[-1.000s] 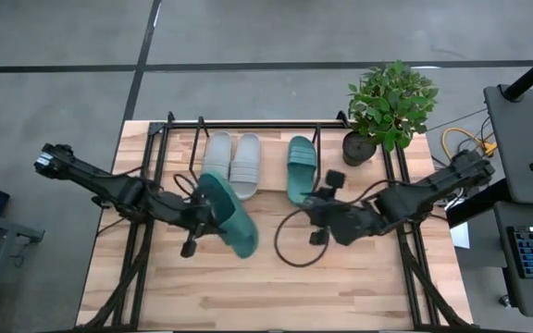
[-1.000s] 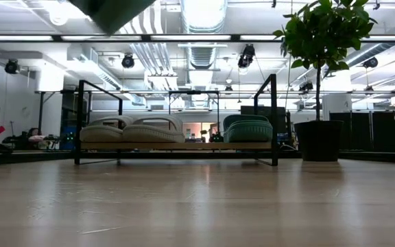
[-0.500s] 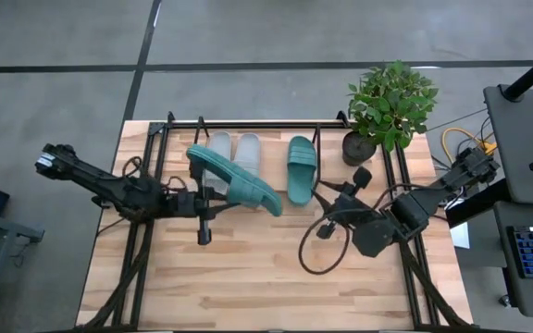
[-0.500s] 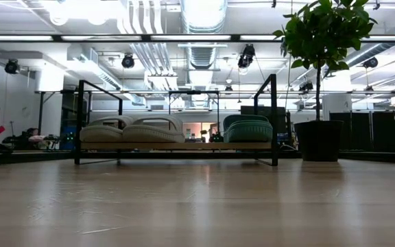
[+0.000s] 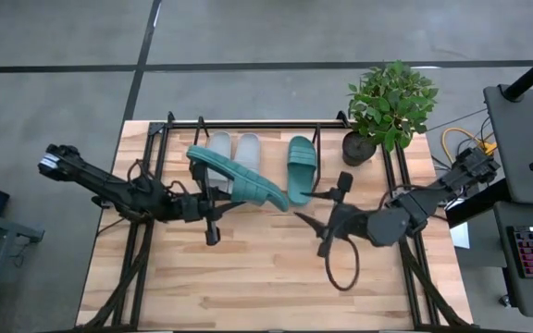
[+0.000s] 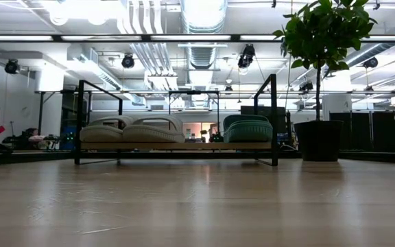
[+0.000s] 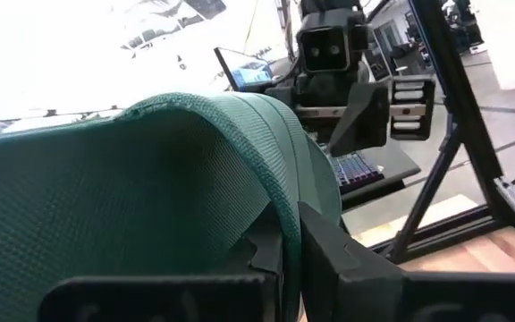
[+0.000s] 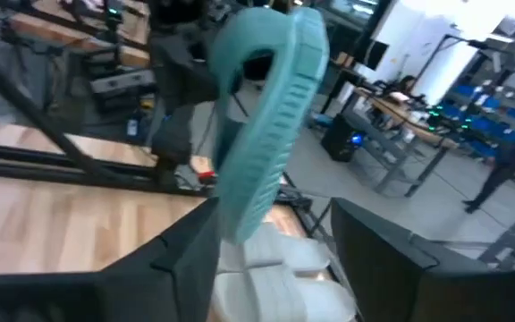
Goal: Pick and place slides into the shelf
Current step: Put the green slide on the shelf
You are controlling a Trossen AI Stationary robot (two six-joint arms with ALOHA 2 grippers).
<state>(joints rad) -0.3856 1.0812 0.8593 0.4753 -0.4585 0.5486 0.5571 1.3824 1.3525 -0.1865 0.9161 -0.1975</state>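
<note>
The teal slide on edge (image 5: 239, 174) is in my left gripper and slants across the grey slides, so my right gripper should take hold of the teal slide's loose end (image 5: 277, 196) and turn the teal slide flat.
A teal slide (image 5: 243, 180) hangs on edge above the shelf's front, and my left gripper (image 5: 213, 196) is shut on it. My right gripper (image 5: 315, 211) stands open just off its right-hand end. In the right wrist view the slide (image 8: 271, 116) rises edge-on between my right fingers; I cannot tell whether they touch it. The shelf (image 5: 248, 125) holds two grey slides (image 5: 232, 153) side by side and one teal slide (image 5: 302, 166), all resting sole-down on its board, as the low view (image 6: 247, 129) also shows. My left gripper pinches a rim of the teal slide (image 7: 280, 210) between its two fingers; strap or sole, I cannot tell. The fingers come roughly level from the table's left. The slide is lifted clear, turned on edge, and reaches from the gripper toward the right.
A potted plant (image 5: 391, 106) stands at the table's far right corner beside the shelf. A black cable loop (image 5: 340, 268) lies below the right arm. Black frame rails (image 5: 142, 250) run along both sides, with bare wood (image 5: 248, 287) toward the near edge.
My left gripper has risen and rolled. The teal slide has swung up from the table's middle, where it pointed at the near edge, and now lies on edge across the shelf's front, pointing right. My right gripper has lifted, tipped toward level and opened wider.
</note>
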